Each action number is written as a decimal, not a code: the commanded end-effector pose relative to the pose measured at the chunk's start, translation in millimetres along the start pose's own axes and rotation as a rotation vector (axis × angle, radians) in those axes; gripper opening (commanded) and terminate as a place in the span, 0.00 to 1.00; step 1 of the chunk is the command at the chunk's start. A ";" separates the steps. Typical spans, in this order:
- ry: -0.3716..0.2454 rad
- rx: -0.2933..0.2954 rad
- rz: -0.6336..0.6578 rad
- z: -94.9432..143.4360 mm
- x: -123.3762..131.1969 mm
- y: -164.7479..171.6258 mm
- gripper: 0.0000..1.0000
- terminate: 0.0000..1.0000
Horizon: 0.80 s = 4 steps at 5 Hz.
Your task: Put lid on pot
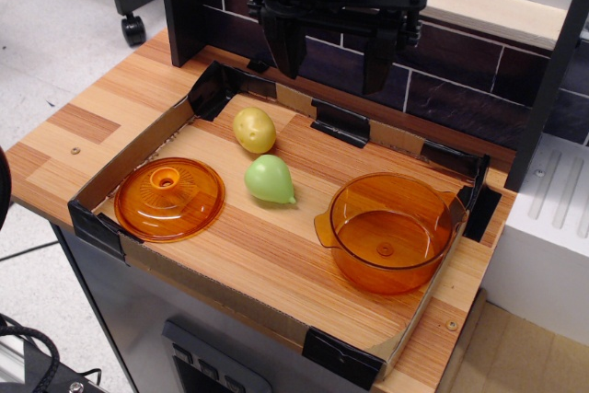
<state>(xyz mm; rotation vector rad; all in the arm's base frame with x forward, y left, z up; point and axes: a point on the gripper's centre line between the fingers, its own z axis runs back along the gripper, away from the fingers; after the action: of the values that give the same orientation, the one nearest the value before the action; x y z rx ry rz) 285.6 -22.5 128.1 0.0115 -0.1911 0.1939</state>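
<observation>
The lid (175, 209) will hang almost flat when I pick it up, because the small round knob (166, 179) sticks up from the middle of the dome.
The lid (168, 197) is a shallow translucent orange dome with a small round knob, lying at the front left of the wooden table. The pot (389, 232) is a deep translucent orange pot with side tabs, standing empty at the front right. My gripper (335, 54) hangs high at the back of the table, above and behind both, with its two black fingers spread apart and nothing between them. It is far from the lid and the pot.
A yellow potato (254, 129) and a green pear-shaped toy (269, 179) lie between lid and pot. A low cardboard rim (136, 144) with black corner clips borders the work area. A dark tiled wall (479, 71) stands behind; a white unit (552, 227) stands to the right.
</observation>
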 end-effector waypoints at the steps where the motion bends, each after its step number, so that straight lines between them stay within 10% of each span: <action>1: 0.000 0.000 0.000 0.0 0.0 0.0 1.00 0.00; 4: -0.044 -0.055 -0.091 -6.6 -10.7 73.1 1.00 0.00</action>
<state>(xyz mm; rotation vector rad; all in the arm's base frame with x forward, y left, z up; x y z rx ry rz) 258.2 46.9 112.1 -0.0327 -0.2126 0.0983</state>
